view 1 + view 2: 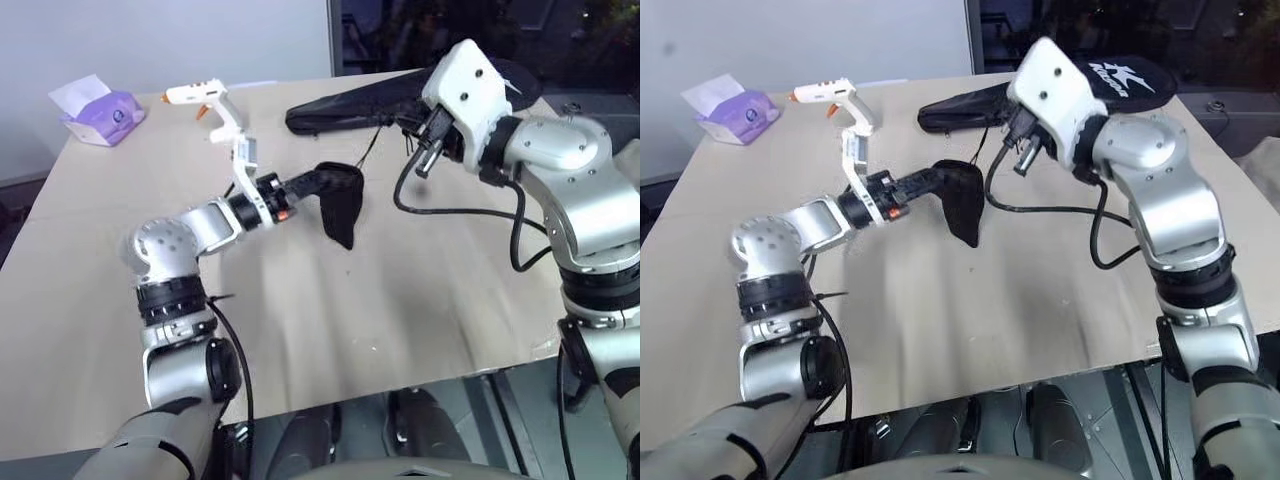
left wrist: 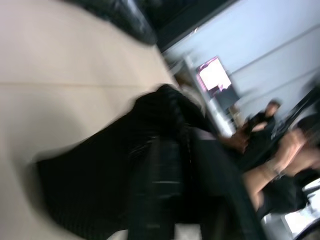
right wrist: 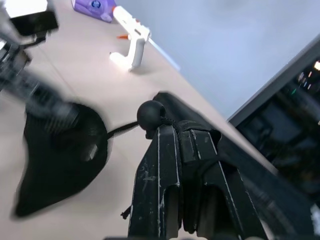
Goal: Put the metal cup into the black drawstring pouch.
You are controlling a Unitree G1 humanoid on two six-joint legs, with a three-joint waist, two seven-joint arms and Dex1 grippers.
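Observation:
Next, I let go of the pouch's fabric with my left gripper and pinch the bead [image 3: 151, 115] to slide it down, because the bead is far up the thin cord [image 3: 122, 129] from the pouch.
The black drawstring pouch [image 1: 341, 204] hangs limp above the tan table [image 1: 420, 310], held at its top by my left gripper [image 1: 305, 183], which is shut on the fabric. A thin cord runs from the pouch to a round black bead [image 3: 151, 116] at the tips of my right gripper [image 1: 425, 162]. That gripper is raised to the right of the pouch and is shut on the drawstring. The metal cup is hidden.
A long black racket cover [image 1: 345, 108] with white lettering lies at the back of the table behind the pouch. A white glue gun [image 1: 212, 104] and a purple tissue box [image 1: 102, 115] sit at the back left. The table's near edge [image 1: 400, 385] is close to me.

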